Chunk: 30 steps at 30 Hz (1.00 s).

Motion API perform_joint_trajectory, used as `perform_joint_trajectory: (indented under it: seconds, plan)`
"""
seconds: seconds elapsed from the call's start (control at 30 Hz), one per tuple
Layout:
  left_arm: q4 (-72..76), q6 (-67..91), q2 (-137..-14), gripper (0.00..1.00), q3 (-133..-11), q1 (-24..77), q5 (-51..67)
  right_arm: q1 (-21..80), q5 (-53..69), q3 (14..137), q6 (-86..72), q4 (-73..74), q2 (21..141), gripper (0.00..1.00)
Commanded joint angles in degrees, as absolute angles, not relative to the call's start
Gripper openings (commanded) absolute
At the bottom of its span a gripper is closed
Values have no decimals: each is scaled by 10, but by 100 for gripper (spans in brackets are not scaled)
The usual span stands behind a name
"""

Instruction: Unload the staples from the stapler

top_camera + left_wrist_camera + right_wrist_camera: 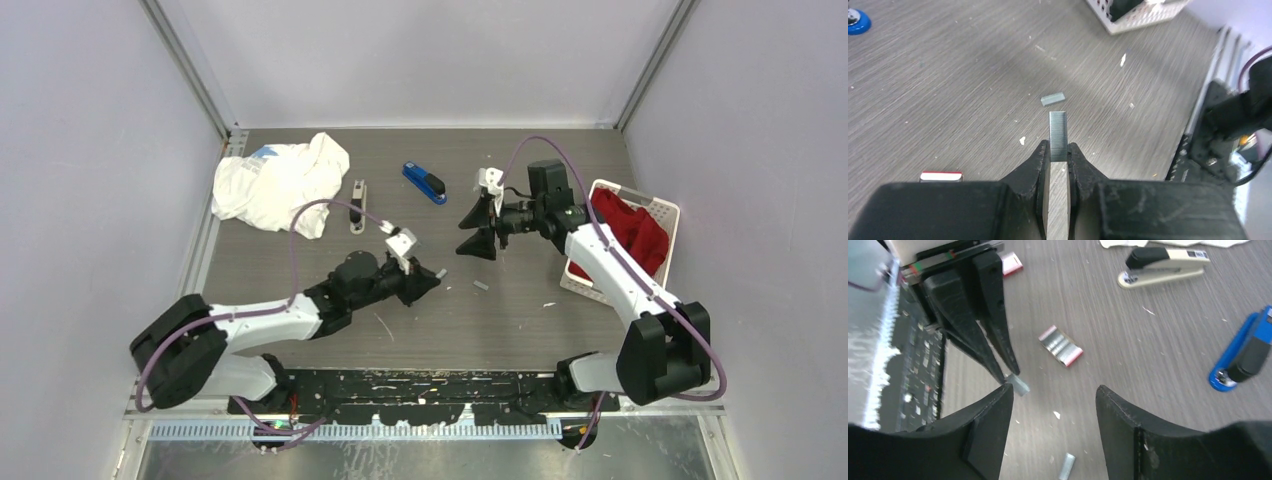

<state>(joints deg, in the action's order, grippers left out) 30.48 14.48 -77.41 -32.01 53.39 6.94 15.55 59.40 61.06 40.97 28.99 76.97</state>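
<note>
My left gripper should keep moving the held staple strip's loose end (pixel 1058 121), which sticks out past its fingers, toward my open right gripper (pixel 474 234) until those fingers grip it.
My left gripper (pixel 1058 150) is shut on a short silvery strip of staples (pixel 1058 127) that sticks out past its fingertips, held above the table. A second strip of staples (pixel 1052 99) lies loose on the table just beyond it. My right gripper (pixel 1054 392) hangs open and empty over that spot, facing the left gripper (pixel 1007 371). A blue stapler (pixel 424 182) lies at the back middle. A black-and-beige stapler (pixel 357 206) lies to its left. Neither gripper touches a stapler.
A white cloth (pixel 275 183) is bunched at the back left. A white basket (pixel 660 208) with a red cloth stands at the right. A small red-ended box of staples (pixel 1060 346) lies beneath the left gripper. Tiny scraps dot the tabletop.
</note>
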Motion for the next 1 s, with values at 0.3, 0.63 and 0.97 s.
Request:
perform_joint_trajectory:
  seconds: [0.3,0.63,0.97]
  plan:
    - [653,469,-676,3,-204,410,200,154,685,426,-370,-450,734,70]
    - [803,538,-723,3,-226,410,217,183,673,406,-493,-562,749,69]
    - [818,545,-733,3,-241,410,225,218,668,404,-523,-588,750,63]
